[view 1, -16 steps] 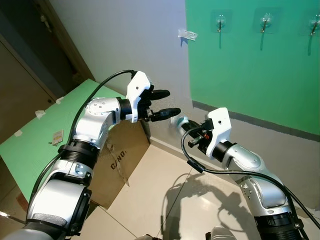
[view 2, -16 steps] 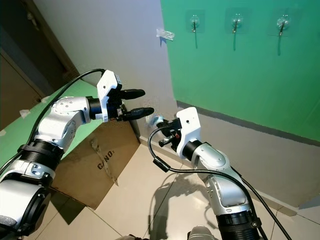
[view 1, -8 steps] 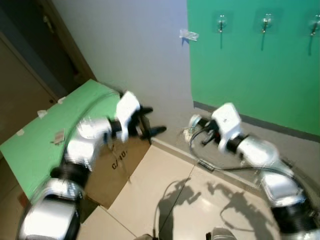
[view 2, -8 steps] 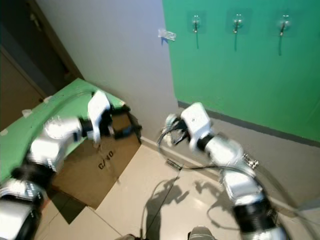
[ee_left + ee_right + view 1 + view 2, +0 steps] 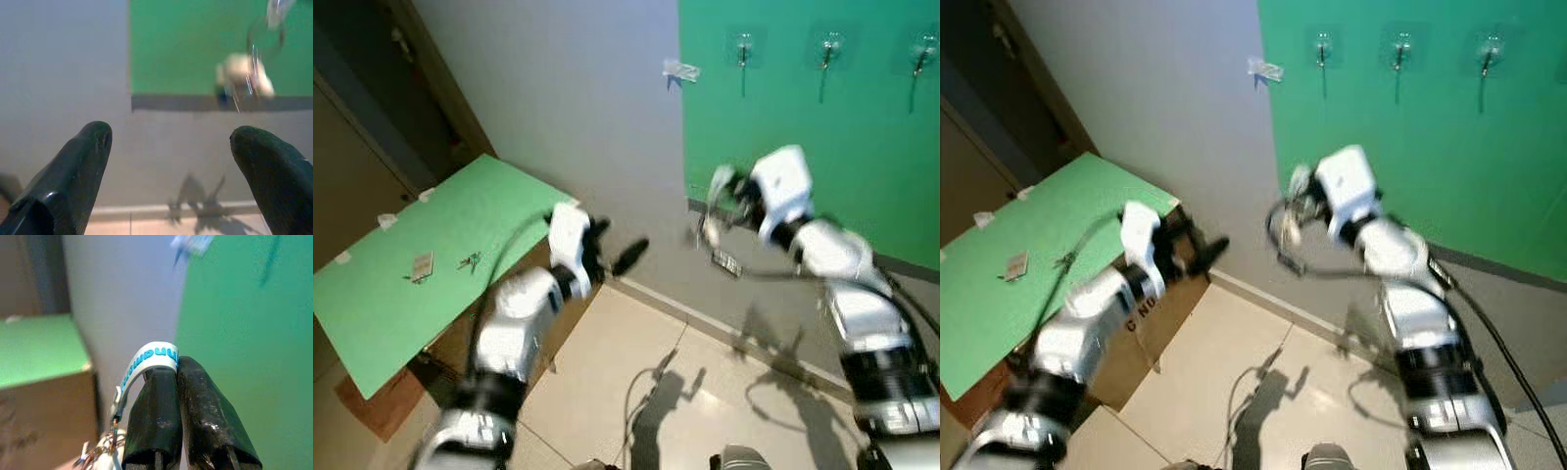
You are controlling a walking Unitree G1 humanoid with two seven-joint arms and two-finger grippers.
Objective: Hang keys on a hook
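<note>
The white strap (image 5: 279, 11) joins the keys at a thin ring (image 5: 265, 40), so the strap will fall and swing when I carry the keys by it.
My right gripper (image 5: 718, 188) is raised in front of the green wall panel (image 5: 862, 147), below and left of the hooks. It is shut on a white strap with blue lettering (image 5: 149, 360). A blurred bunch of keys (image 5: 100, 453) dangles from that strap. Three small clear hooks (image 5: 744, 44) sit in a row high on the panel, well above the gripper. My left gripper (image 5: 615, 240) is lower, near the table corner. Its fingers (image 5: 73, 166) are spread wide apart with nothing between them.
A green table top (image 5: 401, 313) stands at the left with a second small set of keys (image 5: 468, 260) and a tag (image 5: 423, 265) on it. A cardboard box (image 5: 1151, 304) sits under its near corner. A tape scrap (image 5: 680, 69) clings to the grey wall.
My right arm has swung up and right with the keys, from in front of the grey wall to the green panel. My left arm has dropped and pulled back toward the table corner.
</note>
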